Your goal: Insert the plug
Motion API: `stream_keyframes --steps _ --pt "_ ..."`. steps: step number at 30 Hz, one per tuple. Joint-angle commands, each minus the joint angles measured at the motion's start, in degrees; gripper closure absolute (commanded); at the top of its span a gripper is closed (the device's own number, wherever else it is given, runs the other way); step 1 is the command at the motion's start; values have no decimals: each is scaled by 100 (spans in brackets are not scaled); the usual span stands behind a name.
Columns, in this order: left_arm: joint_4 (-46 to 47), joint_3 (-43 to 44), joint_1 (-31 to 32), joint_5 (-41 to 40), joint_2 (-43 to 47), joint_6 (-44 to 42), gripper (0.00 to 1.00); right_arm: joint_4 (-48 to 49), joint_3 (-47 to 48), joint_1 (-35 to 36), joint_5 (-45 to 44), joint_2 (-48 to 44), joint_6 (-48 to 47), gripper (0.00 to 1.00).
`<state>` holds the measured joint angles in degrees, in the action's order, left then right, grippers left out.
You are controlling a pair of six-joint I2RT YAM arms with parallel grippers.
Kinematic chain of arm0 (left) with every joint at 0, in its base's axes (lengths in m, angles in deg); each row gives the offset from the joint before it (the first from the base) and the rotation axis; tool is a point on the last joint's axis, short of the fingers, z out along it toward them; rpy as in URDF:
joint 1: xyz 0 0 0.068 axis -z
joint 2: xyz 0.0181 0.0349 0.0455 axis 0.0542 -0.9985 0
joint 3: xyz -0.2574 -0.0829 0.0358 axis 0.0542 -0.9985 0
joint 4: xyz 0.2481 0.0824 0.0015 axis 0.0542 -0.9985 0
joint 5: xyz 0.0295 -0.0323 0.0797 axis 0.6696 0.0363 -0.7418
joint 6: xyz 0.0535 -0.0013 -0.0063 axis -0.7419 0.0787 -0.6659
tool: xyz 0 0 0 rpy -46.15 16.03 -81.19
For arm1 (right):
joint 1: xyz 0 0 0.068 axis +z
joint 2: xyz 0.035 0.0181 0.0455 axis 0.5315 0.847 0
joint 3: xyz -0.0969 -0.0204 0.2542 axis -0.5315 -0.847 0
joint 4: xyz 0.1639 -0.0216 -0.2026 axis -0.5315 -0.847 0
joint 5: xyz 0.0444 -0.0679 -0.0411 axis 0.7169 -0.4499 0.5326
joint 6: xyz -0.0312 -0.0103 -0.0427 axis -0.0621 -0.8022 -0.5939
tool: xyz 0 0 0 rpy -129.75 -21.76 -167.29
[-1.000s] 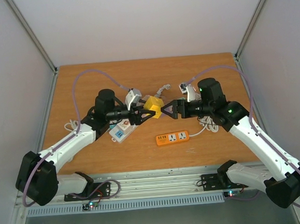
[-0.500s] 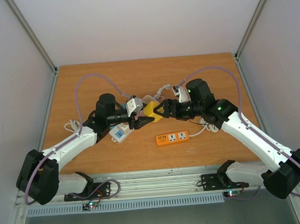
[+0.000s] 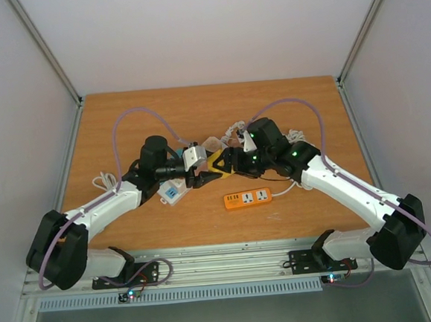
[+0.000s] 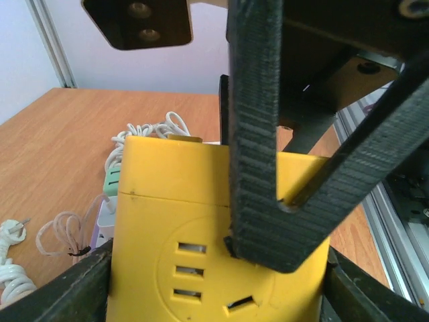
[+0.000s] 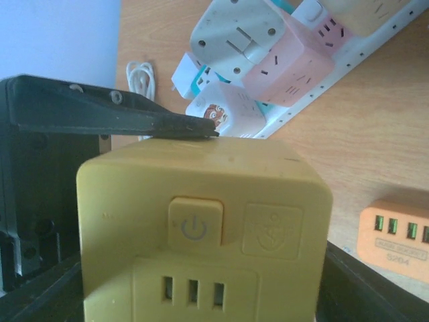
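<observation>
I should first open my left gripper and move it away, because both grippers are holding the yellow socket cube (image 3: 217, 164). My right gripper will then lower the cube to the orange power strip (image 3: 247, 198).
A yellow socket cube (image 3: 217, 163) is held off the table between both arms at the centre. My left gripper (image 3: 205, 174) is shut on it from the left, my right gripper (image 3: 228, 163) from the right. In the left wrist view the cube (image 4: 167, 221) fills the space between my own fingers, and a ribbed finger of the right gripper (image 4: 255, 134) lies across its slotted face. In the right wrist view the cube (image 5: 201, 188) shows a power button and three slots. The left gripper's finger (image 5: 114, 114) rests on its top. The cube's plug pins are hidden.
A white power strip (image 5: 348, 47) carries a grey-white adapter (image 5: 234, 33), a pink cube (image 5: 288, 64) and a small white cube (image 5: 221, 114); its near end shows below the left arm (image 3: 171, 190). An orange power strip (image 3: 247, 198) lies in front. White cable coils (image 3: 104, 182) lie at the left.
The right arm has pushed leftward and lower, and the left gripper has moved lower. The yellow cube has moved slightly left and down, held by both grippers.
</observation>
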<state>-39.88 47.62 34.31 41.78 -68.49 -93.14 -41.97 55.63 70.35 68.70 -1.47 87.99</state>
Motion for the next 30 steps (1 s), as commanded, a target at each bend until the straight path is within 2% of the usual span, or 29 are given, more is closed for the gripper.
stream_keyframes --steps 1,5,7,10,11,12,16,18,20,22,25,30 --pt "295 -2 18 104 36 -329 57 -87 303 54 -390 139 95 27" --pt "-27 37 18 9 89 -612 56 -135 461 61 -303 331 140 34" --pt "-50 5 17 -50 142 -630 51 -157 520 61 -275 370 119 46" --pt "-61 -25 17 -443 299 -472 24 -241 543 59 -496 262 -13 58" --pt "-19 -59 15 -672 352 -205 6 -277 552 60 -591 202 -121 59" --pt "-50 -57 17 -845 480 26 1 -347 562 61 -722 142 -319 60" --pt "-376 -28 18 -1869 972 689 1 -745 549 61 -1285 -158 -998 61" --pt "-369 -101 18 -2699 1245 1172 1 -1029 516 60 -1538 -261 -1327 60" --pt "-543 -68 -8 -3874 1454 1729 1 -1237 347 54 -1718 -370 -1548 60" --pt "-1321 253 -169 -4599 1558 2615 1 -1426 172 65 -1848 -472 -1675 60" --pt "-2710 839 -670 -4345 1470 3439 1 -1678 -111 137 -2096 -573 -1699 60" --pt "-2885 774 -1158 -4364 1645 3985 1 -1860 -497 431 -2650 -624 -1611 58"
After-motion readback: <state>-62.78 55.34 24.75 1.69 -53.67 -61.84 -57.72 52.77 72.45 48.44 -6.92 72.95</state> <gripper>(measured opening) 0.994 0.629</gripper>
